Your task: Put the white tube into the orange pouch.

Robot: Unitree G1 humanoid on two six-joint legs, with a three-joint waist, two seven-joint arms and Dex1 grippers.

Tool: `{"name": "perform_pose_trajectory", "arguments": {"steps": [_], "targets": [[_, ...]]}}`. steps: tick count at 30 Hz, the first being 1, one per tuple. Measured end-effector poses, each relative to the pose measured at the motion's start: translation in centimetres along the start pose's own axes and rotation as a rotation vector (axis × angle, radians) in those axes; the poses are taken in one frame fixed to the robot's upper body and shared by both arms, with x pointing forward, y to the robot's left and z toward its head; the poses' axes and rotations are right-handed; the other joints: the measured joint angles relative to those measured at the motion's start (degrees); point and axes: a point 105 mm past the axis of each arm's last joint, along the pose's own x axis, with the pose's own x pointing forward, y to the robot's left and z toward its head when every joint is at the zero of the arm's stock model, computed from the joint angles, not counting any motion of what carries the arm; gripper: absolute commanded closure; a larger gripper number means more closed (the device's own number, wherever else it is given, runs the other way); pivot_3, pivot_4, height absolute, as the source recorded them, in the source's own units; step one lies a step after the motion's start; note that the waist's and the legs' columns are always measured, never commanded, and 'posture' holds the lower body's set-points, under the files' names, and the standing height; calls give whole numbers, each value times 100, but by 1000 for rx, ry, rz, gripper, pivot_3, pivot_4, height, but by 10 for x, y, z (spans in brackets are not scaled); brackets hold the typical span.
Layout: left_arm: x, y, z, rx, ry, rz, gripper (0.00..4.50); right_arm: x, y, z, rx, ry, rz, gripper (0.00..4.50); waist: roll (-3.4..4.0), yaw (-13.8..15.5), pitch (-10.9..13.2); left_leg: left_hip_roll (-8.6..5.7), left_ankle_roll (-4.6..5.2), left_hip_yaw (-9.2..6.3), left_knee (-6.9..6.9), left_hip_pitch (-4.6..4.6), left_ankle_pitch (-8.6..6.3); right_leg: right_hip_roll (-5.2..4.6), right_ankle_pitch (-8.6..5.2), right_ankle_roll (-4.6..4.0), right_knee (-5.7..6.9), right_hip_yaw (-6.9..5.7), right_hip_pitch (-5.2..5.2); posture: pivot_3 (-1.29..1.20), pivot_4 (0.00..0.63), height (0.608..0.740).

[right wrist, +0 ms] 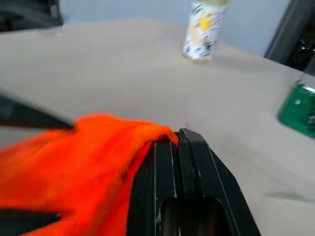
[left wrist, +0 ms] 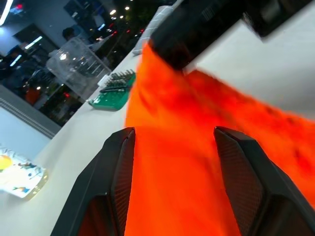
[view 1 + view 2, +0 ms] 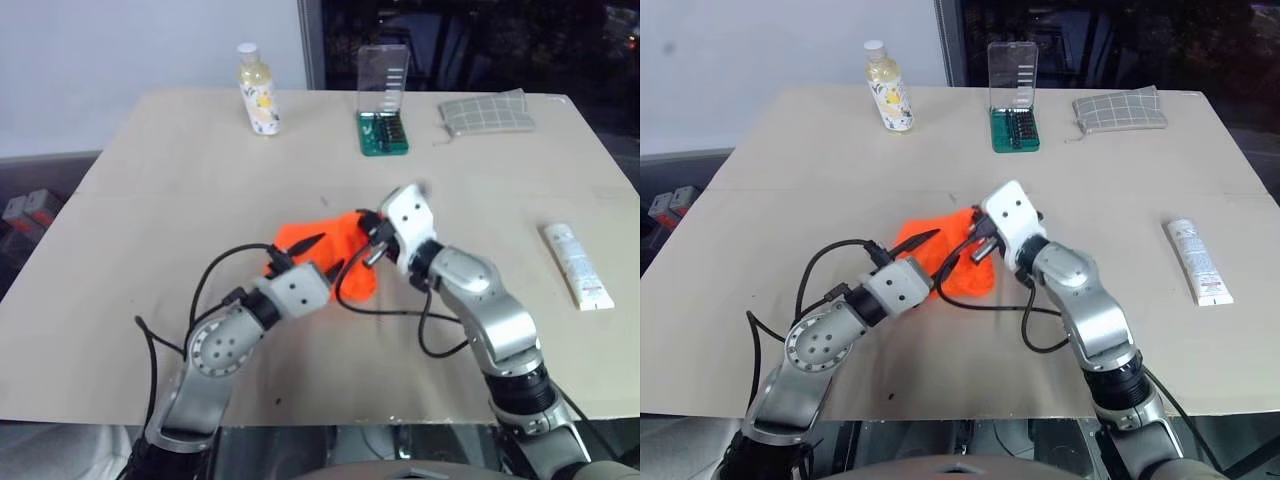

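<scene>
The fabric droops in limp folds from its raised edge [image 2: 204, 101], so the orange pouch [image 3: 356, 284] will slump and gape when I hold up one side.
The orange pouch [image 3: 340, 240] is in the middle of the table, one edge pulled up off the surface. My right gripper [image 1: 179, 135] is shut on that raised edge, pinching the fabric at its fingertips. From the left, my left gripper [image 2: 172, 132] stands open with its two black fingers spread wide, orange fabric [image 2: 197, 147] lying between them. The white tube [image 3: 577, 265] lies flat on the table far to the right, well apart from both grippers.
At the back of the table [image 3: 150, 200] stand a pale yellow bottle [image 3: 259, 90], a green bit case with a raised clear lid [image 3: 383, 100], and a grey checked pouch [image 3: 487, 113]. Black cables loop from both wrists near the pouch.
</scene>
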Motion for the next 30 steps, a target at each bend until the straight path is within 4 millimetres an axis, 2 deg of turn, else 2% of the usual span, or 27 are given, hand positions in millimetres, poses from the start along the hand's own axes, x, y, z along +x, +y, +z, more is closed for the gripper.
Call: {"name": "perform_pose_trajectory", "arguments": {"steps": [4, 5, 7, 10, 11, 16, 20, 25, 30], "targets": [[5, 7, 5, 6, -17, 19, 1900, -1, -2, 4, 21, 1, -4, 4500, -1, -5, -1, -1, -2, 1, 0, -17, 1, 0, 0, 0, 2, 1, -19, 0, 150, 740], [11, 14, 13, 6, -54, 44, 1900, 0, -9, 8, 55, 4, -49, 4500, -3, -5, -2, -1, -16, 1, 4, -46, 9, 0, 1, 0, 10, 1, -48, 0, 150, 740], [14, 16, 16, 6, -68, 51, 1900, 0, -14, 12, 73, -6, -80, 4500, -3, -7, -2, -5, -32, 5, 11, -71, 20, -2, 1, 0, 34, 8, -81, 0, 150, 740], [17, 17, 15, 0, -70, 52, 1900, 0, -30, 24, 104, -46, -167, 4500, -3, -8, -2, -5, -37, 8, 10, -76, 23, -1, 1, 0, 43, 12, -95, 0, 150, 740], [20, 18, 10, -4, -61, 48, 1900, -1, -40, 33, 120, -79, -225, 4500, -3, -10, -2, -5, -38, 8, 10, -78, 24, -1, 1, 0, 48, 12, -100, 0, 150, 740], [26, 26, 2, 0, -53, 50, 1900, -5, -50, 30, 137, -64, -287, 4500, -3, -13, -2, -7, -38, 10, 10, -76, 25, 0, 1, 0, 58, 15, -101, 0, 150, 740], [29, 29, 12, -33, -123, 31, 1900, -15, -56, 25, 141, 2, -332, 4500, -3, -14, -2, -7, -40, 10, 10, -77, 26, -1, 1, 0, 59, 17, -102, 0, 150, 740], [30, 26, 8, -78, -129, 27, 1900, -24, -58, 31, 115, 16, -336, 4500, -3, -19, -2, -7, -37, 11, 10, -76, 25, 0, 1, 0, 60, 19, -102, 0, 150, 740], [34, 23, 4, -161, -139, 31, 1900, -19, -61, 61, 54, -52, -325, 4500, -3, -27, -2, -7, -35, 9, 12, -74, 25, 3, 1, 0, 68, 18, -103, 0, 150, 740]]}}
